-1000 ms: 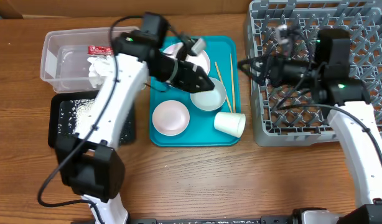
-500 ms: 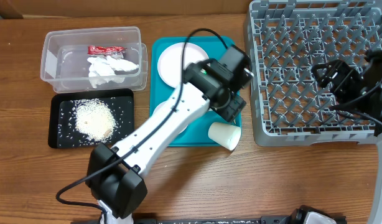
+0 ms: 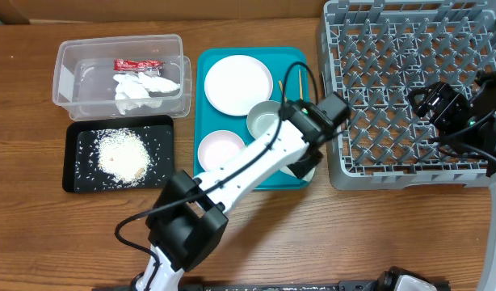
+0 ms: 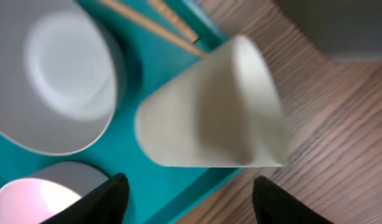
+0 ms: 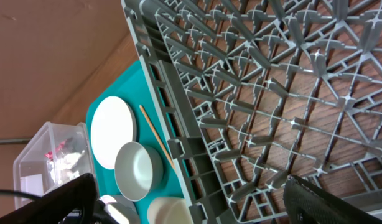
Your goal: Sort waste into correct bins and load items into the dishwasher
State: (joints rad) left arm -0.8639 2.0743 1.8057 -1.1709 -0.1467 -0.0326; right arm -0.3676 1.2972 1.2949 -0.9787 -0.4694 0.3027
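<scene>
I should first move the cup inward [image 4: 130,163] toward the grey bowl with my left gripper, because the white cup [image 4: 256,112] juts out over the teal tray's corner beside the dish rack.
The white cup [image 4: 216,112] lies on its side at the teal tray's [image 3: 256,179] front right corner, partly over the edge. My left gripper [image 4: 191,199] hovers open just short of it, nothing between its fingers. In the overhead view the left arm [image 3: 272,149] covers most of the cup [image 3: 307,170]. The tray also holds the large plate [image 3: 238,83], grey bowl [image 3: 264,120], small bowl [image 3: 220,151] and chopsticks [image 3: 294,81]. My right gripper [image 5: 197,205] stands wide open and empty over the grey dish rack [image 3: 393,48]. The clear tub [image 3: 70,81] holds the red wrapper [image 3: 137,64] and tissue [image 3: 139,87].
The black tray [image 3: 74,174] in front of the tub carries a heap of rice [image 3: 123,153]. The dish rack's near wall [image 5: 178,149] stands close beside the teal tray's right edge. Bare wooden table [image 3: 353,234] runs along the front.
The left arm has swung right from the tray's back to the cup at the front right corner. The right gripper has moved right across the rack and opened wider.
</scene>
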